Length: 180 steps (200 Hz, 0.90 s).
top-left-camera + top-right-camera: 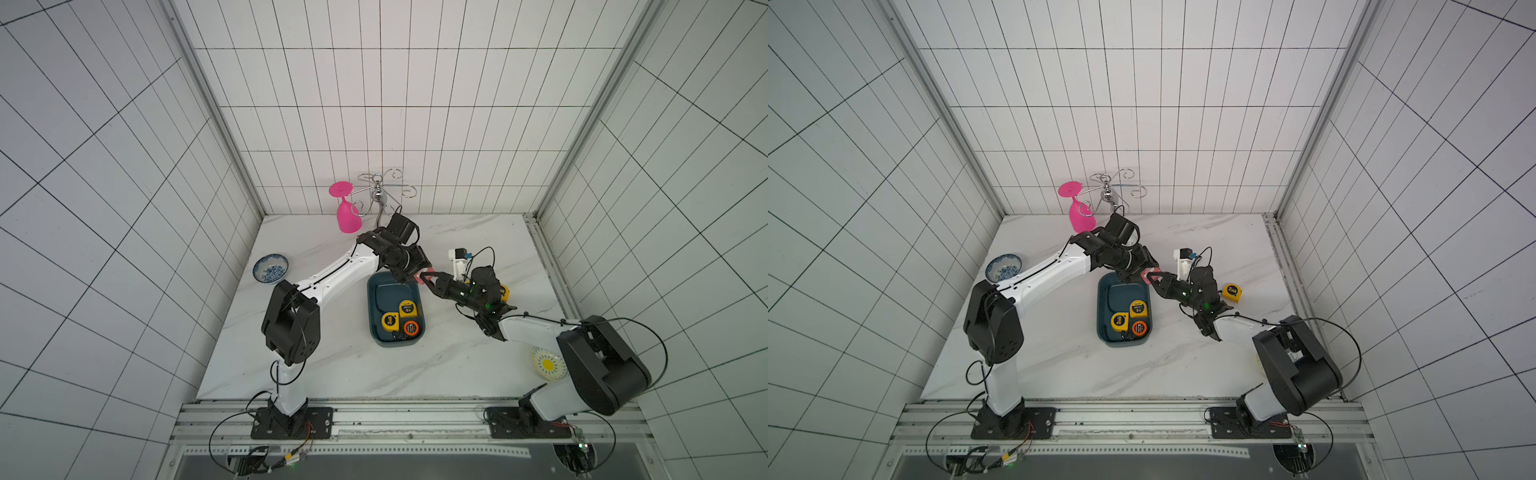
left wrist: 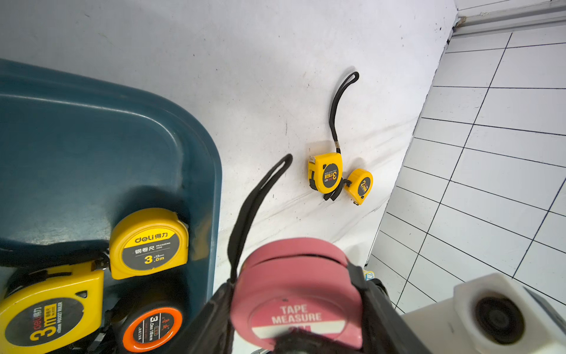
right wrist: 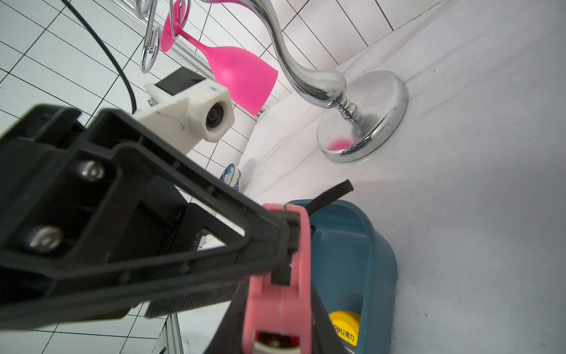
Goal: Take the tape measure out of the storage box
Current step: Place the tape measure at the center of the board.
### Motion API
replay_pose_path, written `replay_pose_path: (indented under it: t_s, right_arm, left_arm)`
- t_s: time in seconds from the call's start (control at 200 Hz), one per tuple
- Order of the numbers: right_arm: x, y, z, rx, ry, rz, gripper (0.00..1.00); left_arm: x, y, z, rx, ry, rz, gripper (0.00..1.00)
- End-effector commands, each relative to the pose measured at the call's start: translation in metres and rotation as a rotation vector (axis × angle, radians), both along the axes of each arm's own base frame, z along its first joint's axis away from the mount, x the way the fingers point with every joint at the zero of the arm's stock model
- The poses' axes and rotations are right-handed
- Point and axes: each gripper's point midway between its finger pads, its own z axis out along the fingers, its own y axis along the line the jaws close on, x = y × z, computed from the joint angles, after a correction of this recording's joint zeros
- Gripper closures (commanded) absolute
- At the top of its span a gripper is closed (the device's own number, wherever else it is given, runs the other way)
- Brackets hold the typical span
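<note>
My two grippers are both holding the pink tape measure (image 2: 296,280), so next my left gripper lets go and moves back before my right gripper puts it down beside the storage box (image 2: 283,192).
A pink tape measure (image 1: 423,276) hangs just above the far right corner of the dark teal storage box (image 1: 376,307), with both grippers on it. My left gripper (image 2: 294,312) is shut on its rim, a black finger on each side. My right gripper (image 3: 277,325) comes from the right and is shut on its flat faces. Its black strap (image 2: 260,196) sticks out loose. Two yellow tape measures (image 1: 407,308) (image 1: 390,321) and an orange one (image 1: 410,328) lie in the near end of the box. The box's far half (image 2: 76,153) holds nothing.
Two yellow tape measures (image 2: 326,173) (image 2: 361,185) lie on the table right of the box, near the right wall. A chrome rack (image 1: 380,193) with a pink goblet (image 1: 347,216) stands at the back. A blue-white bowl (image 1: 270,268) sits left, a yellow bowl (image 1: 547,365) under the right arm.
</note>
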Motion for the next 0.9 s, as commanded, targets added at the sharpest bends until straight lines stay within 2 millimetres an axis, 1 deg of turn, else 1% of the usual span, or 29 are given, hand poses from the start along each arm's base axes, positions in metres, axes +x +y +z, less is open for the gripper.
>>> replay_pose_path:
  t_s: [0.0, 0.03, 0.075, 0.11, 0.13, 0.185, 0.265, 0.4, 0.545, 0.68, 0.78, 0.895]
  right_arm:
    - [0.001, 0.0, -0.001, -0.018, -0.025, -0.012, 0.89]
    - [0.003, -0.002, -0.003, -0.026, -0.018, -0.026, 0.89]
    - [0.004, -0.005, -0.007, -0.033, -0.003, -0.039, 0.9]
    - [0.006, -0.008, -0.009, -0.034, 0.005, -0.047, 0.91]
    - [0.007, -0.01, -0.011, -0.034, 0.014, -0.053, 0.91]
    - [0.01, -0.015, -0.015, -0.037, 0.036, -0.06, 0.93]
    - [0.017, -0.023, -0.021, -0.034, 0.067, -0.08, 0.93]
    - [0.031, -0.036, -0.034, -0.033, 0.135, -0.108, 0.94]
    - [0.044, -0.047, -0.049, -0.031, 0.185, -0.137, 0.95]
    - [0.055, -0.053, -0.071, -0.026, 0.272, -0.168, 0.96]
    - [0.062, -0.056, -0.089, -0.053, 0.332, -0.184, 0.96]
    - [0.066, -0.058, -0.103, -0.062, 0.373, -0.194, 0.96]
  left_arm:
    - [-0.004, -0.004, 0.018, -0.051, -0.02, -0.018, 0.99]
    - [-0.003, -0.003, 0.017, -0.047, -0.022, -0.019, 0.86]
    - [-0.002, 0.002, 0.015, -0.028, -0.03, -0.019, 0.58]
    - [0.001, 0.008, 0.014, -0.007, -0.042, -0.01, 0.41]
    - [0.002, 0.012, 0.014, 0.005, -0.049, -0.008, 0.35]
    - [0.006, 0.025, 0.012, 0.039, -0.07, 0.007, 0.21]
    - [0.011, 0.047, 0.01, 0.097, -0.098, 0.025, 0.04]
    - [0.012, 0.081, 0.0, 0.176, -0.107, 0.042, 0.02]
    - [0.007, 0.103, -0.01, 0.209, -0.091, 0.057, 0.02]
    - [0.001, 0.112, -0.017, 0.215, -0.075, 0.068, 0.02]
    - [0.0, 0.113, -0.019, 0.211, -0.07, 0.072, 0.03]
    - [0.0, 0.112, -0.018, 0.207, -0.071, 0.072, 0.02]
